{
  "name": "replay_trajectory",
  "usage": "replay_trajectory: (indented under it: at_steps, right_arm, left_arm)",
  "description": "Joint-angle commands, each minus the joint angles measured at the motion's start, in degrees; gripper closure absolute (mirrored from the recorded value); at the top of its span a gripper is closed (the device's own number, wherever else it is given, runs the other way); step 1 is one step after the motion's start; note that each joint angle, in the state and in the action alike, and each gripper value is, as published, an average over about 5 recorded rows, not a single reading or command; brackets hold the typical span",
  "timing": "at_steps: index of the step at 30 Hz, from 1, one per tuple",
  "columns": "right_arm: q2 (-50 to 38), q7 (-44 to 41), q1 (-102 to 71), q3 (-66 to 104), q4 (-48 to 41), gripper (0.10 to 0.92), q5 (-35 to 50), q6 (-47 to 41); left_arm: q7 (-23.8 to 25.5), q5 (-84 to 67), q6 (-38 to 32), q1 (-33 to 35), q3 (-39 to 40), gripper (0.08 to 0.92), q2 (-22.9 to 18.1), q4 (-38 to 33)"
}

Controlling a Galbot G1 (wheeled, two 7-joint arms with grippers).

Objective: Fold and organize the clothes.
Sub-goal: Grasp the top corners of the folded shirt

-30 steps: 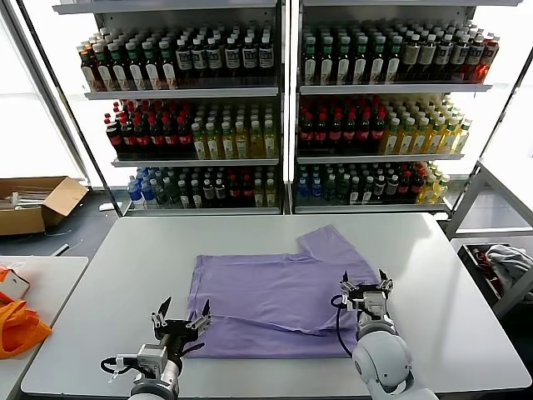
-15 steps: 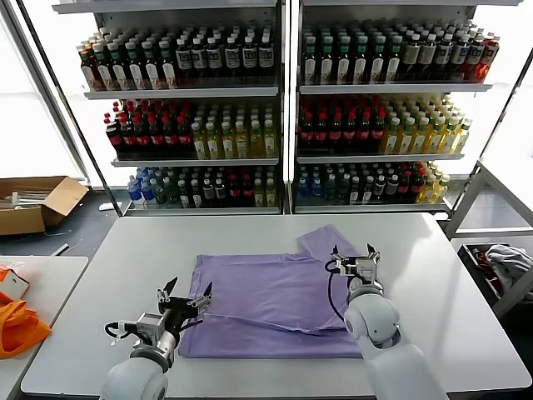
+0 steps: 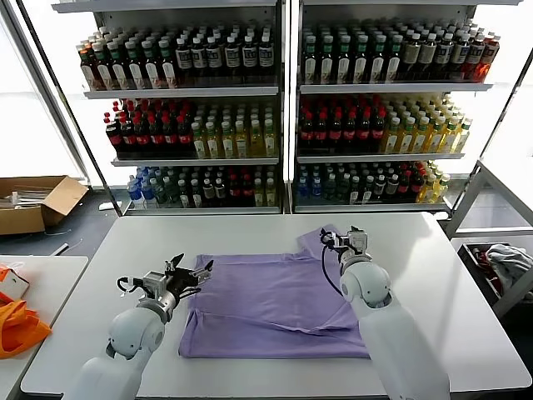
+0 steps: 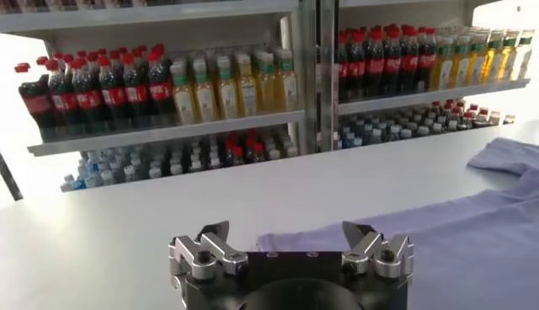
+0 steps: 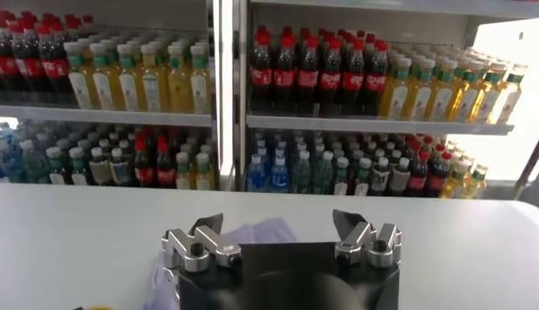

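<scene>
The sleeve tip sticks out past the shirt's far edge [image 3: 265, 256], in front of the robot's open fingers, so the right gripper should keep going down and close on the sleeve tip.
The lavender T-shirt [image 3: 275, 304] lies partly folded on the white table [image 3: 433, 275], one sleeve [image 3: 321, 242] sticking out toward the far side. My left gripper [image 3: 187, 271] hovers open at the shirt's left edge, near its far left corner, with nothing between its fingers. In the left wrist view that gripper [image 4: 286, 229] points at the shirt's edge [image 4: 421, 244]. My right gripper [image 3: 341, 237] stands open over the sleeve's far end. The right wrist view shows the sleeve tip [image 5: 261, 232] just beyond the open right gripper [image 5: 278, 221].
Shelves of bottles [image 3: 283, 117] stand behind the table. On the floor at the left is a cardboard box [image 3: 33, 200]. An orange fabric item [image 3: 17, 329] lies on a side table at the left. A grey-white cloth bundle [image 3: 508, 262] sits at the right.
Both arms have moved from the table's near edge toward the far side. The left gripper reached the shirt's left edge, the right gripper the sleeve. Both stayed open.
</scene>
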Motion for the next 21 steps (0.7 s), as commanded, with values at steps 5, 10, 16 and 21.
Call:
replay_trajectory:
  at_steps: [5,10,16,21]
  right_arm:
    - [2.40,-2.30,7.78,-0.13,-13.15,0.203,-0.28,0.39]
    - [3.29,-3.09,8.91,-0.01,-17.23,0.203,-0.68,1.10]
    - [3.66,-3.28,9.32,0.12,-19.77,0.203,-0.76,1.66]
    - [4.20,-3.36,9.60,0.35,-21.51,0.203,-1.55,2.04]
  left_arm:
    - [0.22,-3.54,0.76,-10.56,3.25,0.177,0.88,12.53]
    - [-0.44,-3.43,2.16,-9.14,2.98,0.177,0.40,12.07]
    - [-0.22,-3.81,2.47,-7.48,3.62,0.177,0.81,10.15]
    - [0.50,-3.43,2.13,-7.70,3.82,0.177,-0.06,11.74]
